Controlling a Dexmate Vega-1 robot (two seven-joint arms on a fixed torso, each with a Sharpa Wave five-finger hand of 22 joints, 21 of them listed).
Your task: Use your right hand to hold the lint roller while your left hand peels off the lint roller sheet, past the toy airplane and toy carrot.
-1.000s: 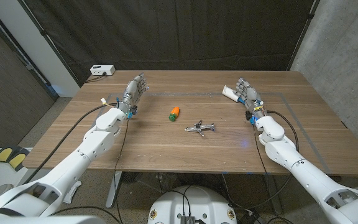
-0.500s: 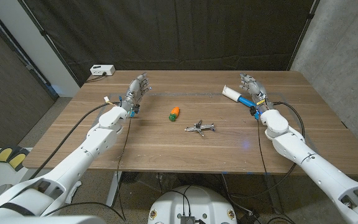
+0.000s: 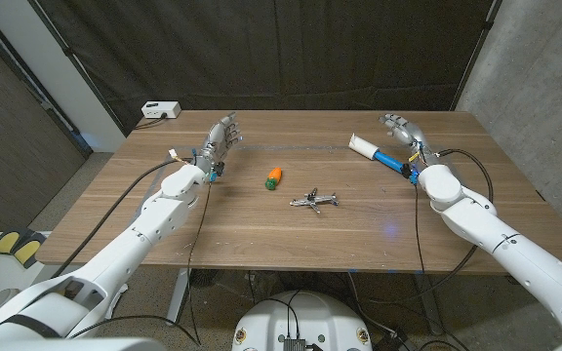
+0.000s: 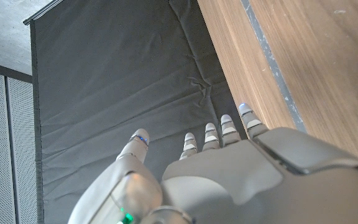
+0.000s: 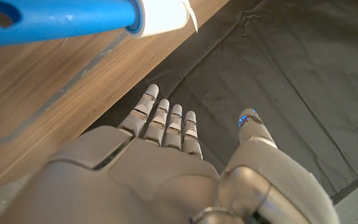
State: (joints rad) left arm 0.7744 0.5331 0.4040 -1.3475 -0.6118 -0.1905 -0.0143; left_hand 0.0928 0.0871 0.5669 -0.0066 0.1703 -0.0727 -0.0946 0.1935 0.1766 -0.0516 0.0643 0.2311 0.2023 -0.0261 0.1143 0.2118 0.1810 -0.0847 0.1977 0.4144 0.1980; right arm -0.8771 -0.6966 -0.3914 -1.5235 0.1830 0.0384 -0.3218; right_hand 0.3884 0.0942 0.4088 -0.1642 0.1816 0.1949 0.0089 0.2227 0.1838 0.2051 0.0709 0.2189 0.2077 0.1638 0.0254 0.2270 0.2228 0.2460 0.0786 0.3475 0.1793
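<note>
The lint roller sheet (image 3: 364,147) will come off as a pointed flap when the robot pulls it, because a loose corner (image 3: 352,138) sticks out from the end of the white roll.
The lint roller (image 3: 374,151), a white sheet roll on a blue handle, lies on the table at the far right; its blue handle and white roll also show in the right wrist view (image 5: 73,18). My right hand (image 3: 405,131) hovers just beyond and to the right of it, fingers spread, holding nothing. An orange toy carrot (image 3: 274,176) and a small grey toy airplane (image 3: 314,201) lie mid-table. My left hand (image 3: 220,137) is raised at the far left with fingers apart and nothing in it; the left wrist view shows its palm (image 4: 229,174) over the table's edge.
A white box (image 3: 160,110) with a cable sits at the table's (image 3: 261,234) far left corner. Dark curtains hang behind the table. A faint rectangular outline is marked on the wood.
My right hand has moved right and farther back, from over the lint roller to beside its roll. My left hand has shifted slightly right and back. The roller, carrot and airplane have not moved.
</note>
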